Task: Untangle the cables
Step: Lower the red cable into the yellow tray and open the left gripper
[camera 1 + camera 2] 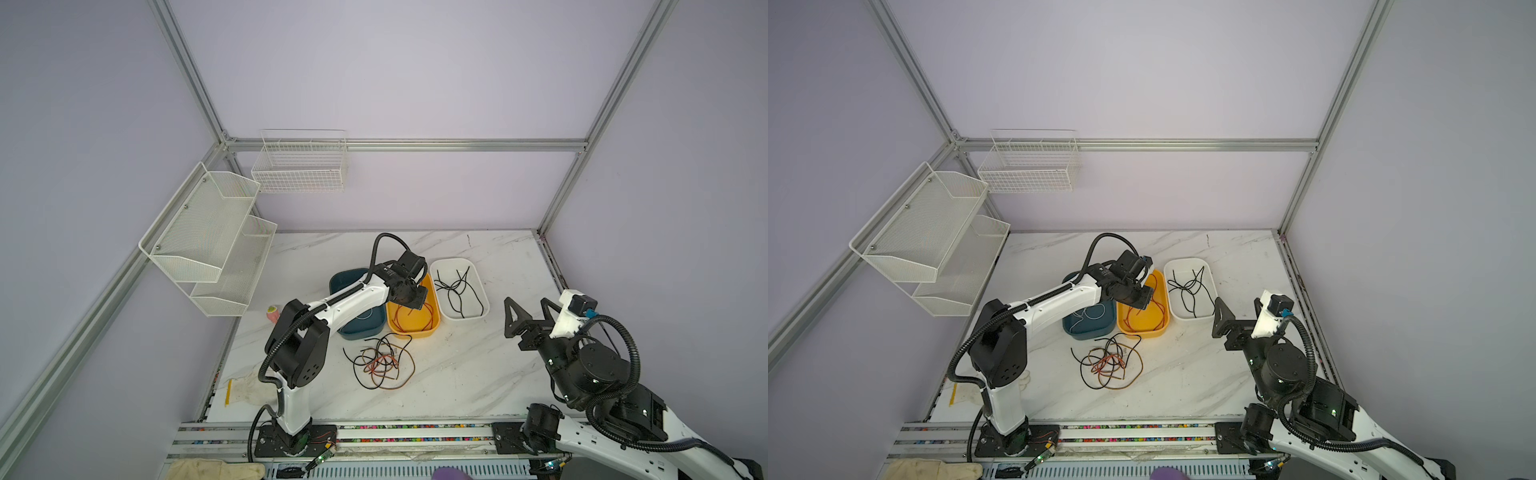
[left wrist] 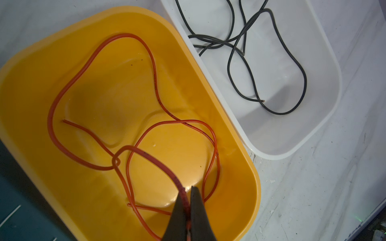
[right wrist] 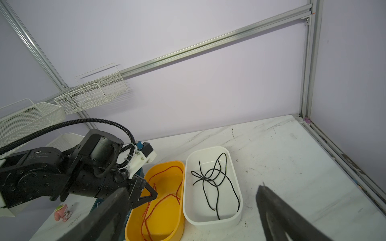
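My left gripper should keep going down, as the orange cable's loops (image 1: pixel 430 314) all lie within the yellow bin's rim, until its fingers are near the bin's bottom (image 1: pixel 411 321), and then let go.
A loose tangle of black and orange-brown cables (image 1: pixel 382 363) (image 1: pixel 1106 361) lies on the marble table in front of three bins. My left gripper (image 1: pixel 411 305) (image 1: pixel 1139 305) (image 2: pixel 188 188) hangs over the yellow bin (image 1: pixel 415 334) (image 2: pixel 257 187), shut on one end of an orange cable (image 2: pixel 154 71) whose loops rest on the bin floor. Black cables (image 1: pixel 457 291) (image 2: pixel 302 79) lie in the white bin (image 1: pixel 482 307) (image 3: pixel 208 223). A thin white cable (image 1: pixel 1088 316) curls in the blue bin (image 1: pixel 1088 332). My right gripper (image 1: pixel 526 300) (image 3: pixel 192 188) is open and empty, above the table right of the white bin.
White mesh shelves (image 1: pixel 208 241) hang on the left wall and a wire basket (image 1: pixel 299 166) on the back wall. A small pink toy (image 1: pixel 273 312) lies left of the blue bin and a crumpled cloth (image 1: pixel 245 388) lies by the left arm's base. Aluminium rails edge the table.
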Robot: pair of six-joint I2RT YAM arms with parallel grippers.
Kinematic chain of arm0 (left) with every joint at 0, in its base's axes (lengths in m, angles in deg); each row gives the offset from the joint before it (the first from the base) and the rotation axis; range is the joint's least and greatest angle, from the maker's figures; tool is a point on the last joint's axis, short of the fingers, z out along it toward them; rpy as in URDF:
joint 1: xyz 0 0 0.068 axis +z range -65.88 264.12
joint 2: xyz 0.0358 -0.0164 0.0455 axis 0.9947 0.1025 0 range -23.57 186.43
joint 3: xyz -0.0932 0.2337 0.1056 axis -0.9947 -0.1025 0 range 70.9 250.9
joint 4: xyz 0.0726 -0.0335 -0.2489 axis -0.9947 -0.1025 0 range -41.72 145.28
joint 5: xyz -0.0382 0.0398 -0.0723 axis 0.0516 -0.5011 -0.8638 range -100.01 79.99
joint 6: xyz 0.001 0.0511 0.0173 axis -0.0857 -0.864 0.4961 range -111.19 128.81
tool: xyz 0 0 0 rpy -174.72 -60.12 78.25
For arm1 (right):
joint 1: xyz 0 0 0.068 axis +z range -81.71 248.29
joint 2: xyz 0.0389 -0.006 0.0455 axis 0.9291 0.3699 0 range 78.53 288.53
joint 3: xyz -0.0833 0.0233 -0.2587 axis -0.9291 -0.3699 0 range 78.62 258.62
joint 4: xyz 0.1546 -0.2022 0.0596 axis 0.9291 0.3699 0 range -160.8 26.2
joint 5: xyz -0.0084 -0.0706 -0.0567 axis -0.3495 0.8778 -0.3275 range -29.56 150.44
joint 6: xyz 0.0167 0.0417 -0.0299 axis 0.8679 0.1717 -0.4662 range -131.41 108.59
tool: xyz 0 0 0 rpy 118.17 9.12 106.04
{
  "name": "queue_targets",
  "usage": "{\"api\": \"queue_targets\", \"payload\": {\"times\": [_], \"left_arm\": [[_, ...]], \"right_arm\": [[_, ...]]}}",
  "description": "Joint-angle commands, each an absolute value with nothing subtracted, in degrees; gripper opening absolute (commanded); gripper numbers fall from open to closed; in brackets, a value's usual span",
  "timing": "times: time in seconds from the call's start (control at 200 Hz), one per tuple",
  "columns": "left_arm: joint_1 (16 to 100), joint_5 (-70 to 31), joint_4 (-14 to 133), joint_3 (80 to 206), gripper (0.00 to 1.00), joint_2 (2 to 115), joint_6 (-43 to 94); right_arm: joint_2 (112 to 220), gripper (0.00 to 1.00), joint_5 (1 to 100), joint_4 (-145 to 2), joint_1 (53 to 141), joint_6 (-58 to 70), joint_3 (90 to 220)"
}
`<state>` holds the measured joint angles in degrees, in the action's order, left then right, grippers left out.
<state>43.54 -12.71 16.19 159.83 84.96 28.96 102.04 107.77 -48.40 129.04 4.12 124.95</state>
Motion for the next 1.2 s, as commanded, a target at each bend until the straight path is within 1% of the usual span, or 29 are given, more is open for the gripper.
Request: {"api": "queue_targets", "payload": {"times": [0.0,0.67,1.125,1.195], "left_arm": [[43.08,-11.51,16.63,162.20,0.00,85.56,29.65],[42.02,-10.10,18.47,161.02,0.00,90.22,29.73],[41.93,-9.75,17.81,161.66,0.00,90.09,29.07],[41.99,-9.79,17.31,162.12,0.07,89.42,29.04]], "right_arm": [[101.65,0.98,108.05,-49.52,129.00,2.95,124.24],[101.83,0.98,106.96,-51.35,129.02,1.10,123.19],[101.74,0.98,106.49,-51.63,129.02,0.81,122.96],[101.74,0.98,106.39,-51.72,129.02,0.74,122.92]]}}
